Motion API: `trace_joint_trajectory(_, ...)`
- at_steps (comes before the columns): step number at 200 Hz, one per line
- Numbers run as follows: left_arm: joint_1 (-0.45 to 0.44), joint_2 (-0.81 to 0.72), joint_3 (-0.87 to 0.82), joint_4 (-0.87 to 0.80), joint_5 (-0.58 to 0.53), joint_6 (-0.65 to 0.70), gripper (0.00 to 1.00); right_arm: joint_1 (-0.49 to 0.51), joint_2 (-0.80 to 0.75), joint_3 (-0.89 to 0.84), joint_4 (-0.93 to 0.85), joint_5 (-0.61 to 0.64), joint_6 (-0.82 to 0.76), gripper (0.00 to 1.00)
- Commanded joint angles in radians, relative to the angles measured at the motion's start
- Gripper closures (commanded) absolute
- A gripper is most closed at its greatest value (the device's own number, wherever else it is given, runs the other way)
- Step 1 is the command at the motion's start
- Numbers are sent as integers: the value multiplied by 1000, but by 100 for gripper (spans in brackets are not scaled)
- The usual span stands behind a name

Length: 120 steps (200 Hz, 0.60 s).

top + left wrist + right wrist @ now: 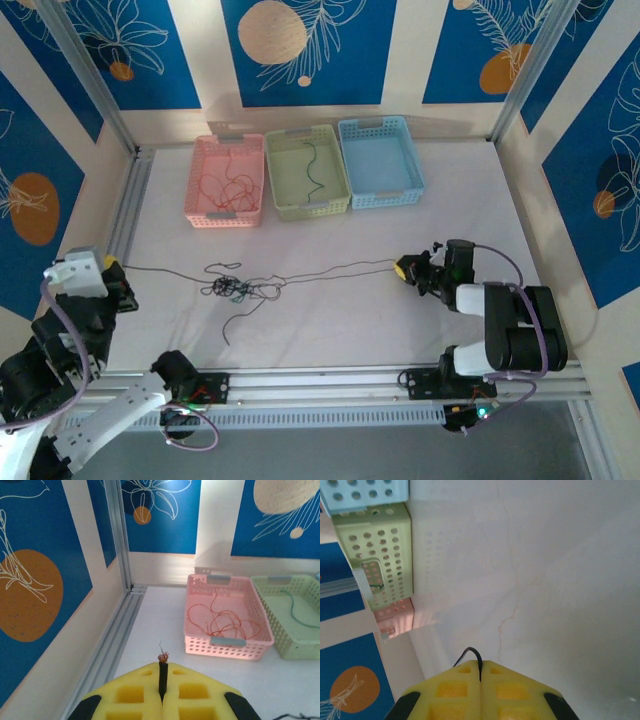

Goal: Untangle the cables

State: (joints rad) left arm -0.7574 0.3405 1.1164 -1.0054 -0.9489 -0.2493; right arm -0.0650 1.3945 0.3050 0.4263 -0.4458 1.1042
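Note:
I can see that the black wire in my right gripper trails into the clump (262,286), so next I raise the wire to the blue basket (382,165) while my left gripper pulls the clump away.
The cables (232,288) lie as a small knotted clump of black and green wire on the white table, left of centre. One thin black wire (165,272) runs from the clump to my left gripper (113,268), and another stretch (330,270) runs right to my right gripper (404,268). In the left wrist view the yellow pads of the left gripper (162,666) are shut on a black wire end (162,676) with bare copper strands sticking out. In the right wrist view the right gripper (480,664) is shut on a black wire (476,655) that loops out at its tip.
Three baskets stand at the back: a pink one (199,180) holding red wires (232,185), a green one (340,175) holding a dark green wire (312,165), and a blue one (412,165). An aluminium rail (128,205) borders the left side, and a rail (320,378) runs along the front.

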Motion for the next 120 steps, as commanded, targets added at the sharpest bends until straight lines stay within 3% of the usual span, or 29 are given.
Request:
trace_joint_trajectory(1, 0, 13, -11, 15, -66, 37, 100, -62, -43, 55, -136, 4, -63, 100)
trace_joint_trajectory(44, 1, 42, -42, -32, -56, 0, 100, -270, -236, 144, -455, 98, -221, 100)
trace_joint_trajectory(87, 2, 79, -68, -19, -36, -7, 100, -373, -299, 207, -588, 206, -268, 100)
trace_joint_trajectory(120, 1, 90, -76, -15, -17, 1, 100, -477, -309, 190, -586, 200, -250, 100)
